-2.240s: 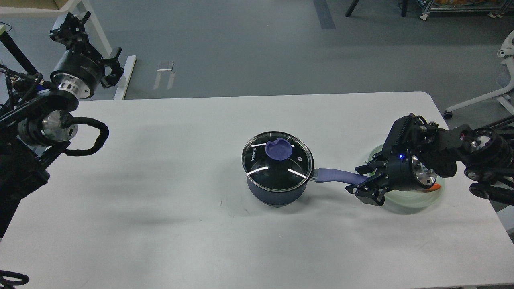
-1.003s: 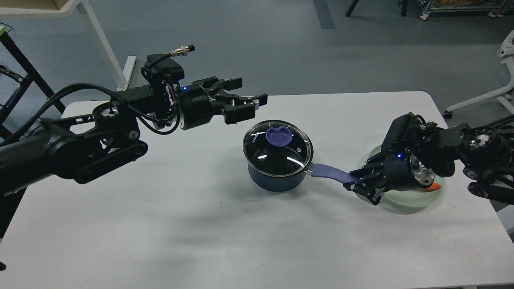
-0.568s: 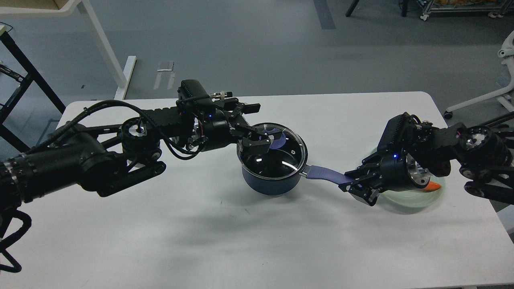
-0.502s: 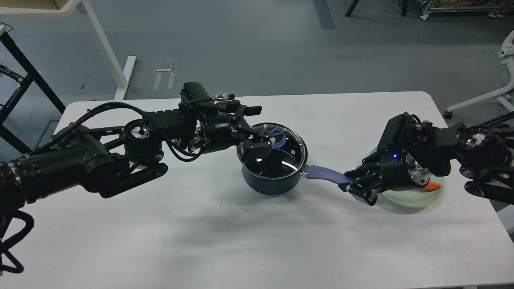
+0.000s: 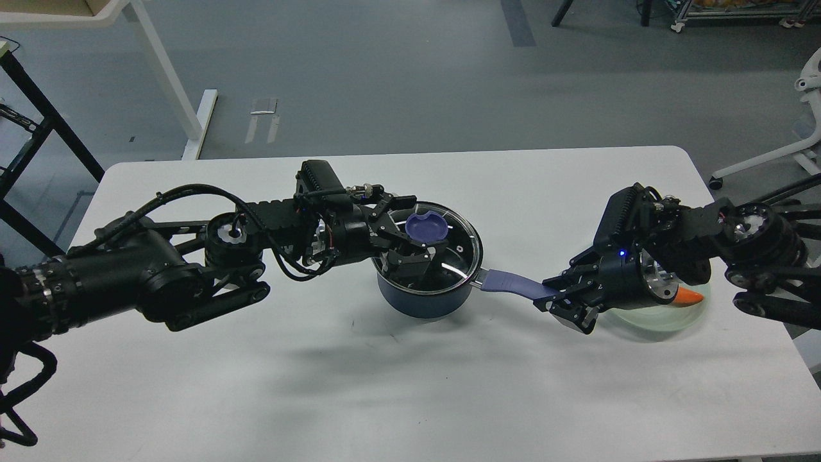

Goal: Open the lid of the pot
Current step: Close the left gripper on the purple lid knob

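I can see plain dark through the glass lid (image 5: 460, 250), so I should expect the dark blue pot (image 5: 424, 303) to be empty when I take the lid off.
The dark blue pot (image 5: 420, 301) stands mid-table with the glass lid (image 5: 458, 247) on it; the lid's purple knob (image 5: 426, 226) faces up. My left gripper (image 5: 410, 232) reaches in from the left over the lid. Its fingers are spread, one behind and one in front of the knob's left side, with no firm hold visible. My right gripper (image 5: 559, 296) is shut on the end of the pot's lavender handle (image 5: 510, 282).
A pale green glass plate (image 5: 664, 319) lies under my right wrist, with an orange item (image 5: 690, 296) on it. The white table (image 5: 410, 385) extends around the pot. A chair base stands on the floor at far right.
My left arm swung in from the far left and lowered its open fingers around the lid's knob. My right gripper, holding the handle, has slid the pot a little to the left.
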Action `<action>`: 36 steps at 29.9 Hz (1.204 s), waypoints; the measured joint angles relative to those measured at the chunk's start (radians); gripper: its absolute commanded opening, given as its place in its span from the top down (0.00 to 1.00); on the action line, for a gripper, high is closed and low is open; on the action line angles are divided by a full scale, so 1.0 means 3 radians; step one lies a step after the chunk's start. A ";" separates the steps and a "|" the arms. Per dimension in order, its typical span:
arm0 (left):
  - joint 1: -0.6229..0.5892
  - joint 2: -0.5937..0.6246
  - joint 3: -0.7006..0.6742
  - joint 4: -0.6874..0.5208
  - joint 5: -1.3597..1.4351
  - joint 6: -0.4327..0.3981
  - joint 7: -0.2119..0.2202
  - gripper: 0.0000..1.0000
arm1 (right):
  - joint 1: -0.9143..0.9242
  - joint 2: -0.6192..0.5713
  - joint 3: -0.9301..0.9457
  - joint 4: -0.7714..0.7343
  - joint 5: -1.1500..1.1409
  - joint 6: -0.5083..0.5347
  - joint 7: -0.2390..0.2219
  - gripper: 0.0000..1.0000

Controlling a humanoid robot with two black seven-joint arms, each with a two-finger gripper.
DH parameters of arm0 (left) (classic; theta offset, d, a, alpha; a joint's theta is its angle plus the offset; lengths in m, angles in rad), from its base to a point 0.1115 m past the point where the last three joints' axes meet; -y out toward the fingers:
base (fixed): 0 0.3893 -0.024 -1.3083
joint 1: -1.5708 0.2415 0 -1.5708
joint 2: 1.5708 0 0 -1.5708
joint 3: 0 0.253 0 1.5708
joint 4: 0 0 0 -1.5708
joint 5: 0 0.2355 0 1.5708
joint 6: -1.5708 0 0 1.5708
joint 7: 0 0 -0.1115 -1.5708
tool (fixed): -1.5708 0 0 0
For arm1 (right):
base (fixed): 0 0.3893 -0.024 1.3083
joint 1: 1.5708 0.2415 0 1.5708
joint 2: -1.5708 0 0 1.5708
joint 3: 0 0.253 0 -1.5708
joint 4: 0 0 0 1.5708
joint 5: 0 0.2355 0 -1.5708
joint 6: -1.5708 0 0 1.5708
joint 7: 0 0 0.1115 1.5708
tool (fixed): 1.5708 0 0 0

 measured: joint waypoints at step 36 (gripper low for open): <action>0.0046 0.0047 0.0044 0.0000 -0.0018 0.0032 -0.0023 0.14 | 0.0020 0.0027 -0.0002 0.0008 0.0000 0.0000 0.0000 0.80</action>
